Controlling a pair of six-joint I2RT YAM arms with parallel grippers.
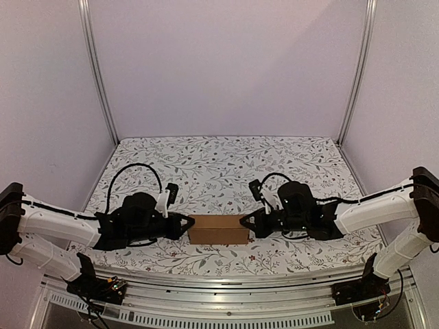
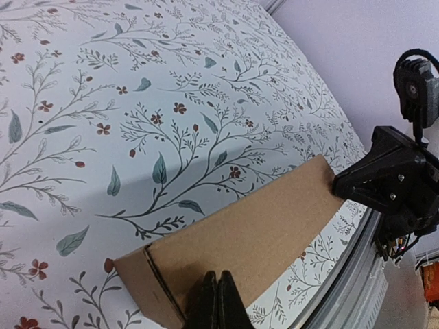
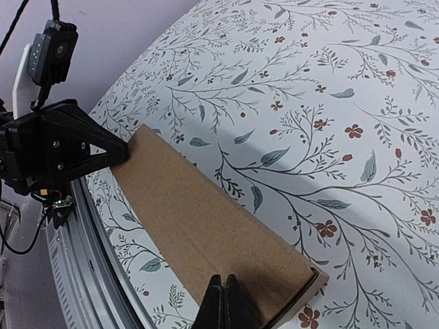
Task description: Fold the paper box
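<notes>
Next, my right gripper pushes the box's front corner [image 1: 247,242] outward to turn it, because its long front side [image 1: 218,236] faces the bar while my grippers meet its short ends.
The paper box [image 1: 218,229] is a closed, small brown carton lying flat on the flowered cloth near the front edge. My left gripper [image 1: 188,227] is shut, with its joined tips against the box's left end. My right gripper [image 1: 245,223] is shut too, its tips against the right end. In the left wrist view the box [image 2: 254,236] runs away from the closed fingertips [image 2: 218,301] to the right gripper's black tip [image 2: 343,184]. The right wrist view mirrors this: box [image 3: 199,219], closed fingertips [image 3: 225,301], left gripper's tip [image 3: 116,154]. Neither holds anything between its fingers.
The flowered tablecloth [image 1: 226,164] covers the table up to the pale back and side walls. A metal rail [image 1: 226,281] runs along the front edge just below the box. Upright frame posts [image 1: 99,68] stand at the back corners.
</notes>
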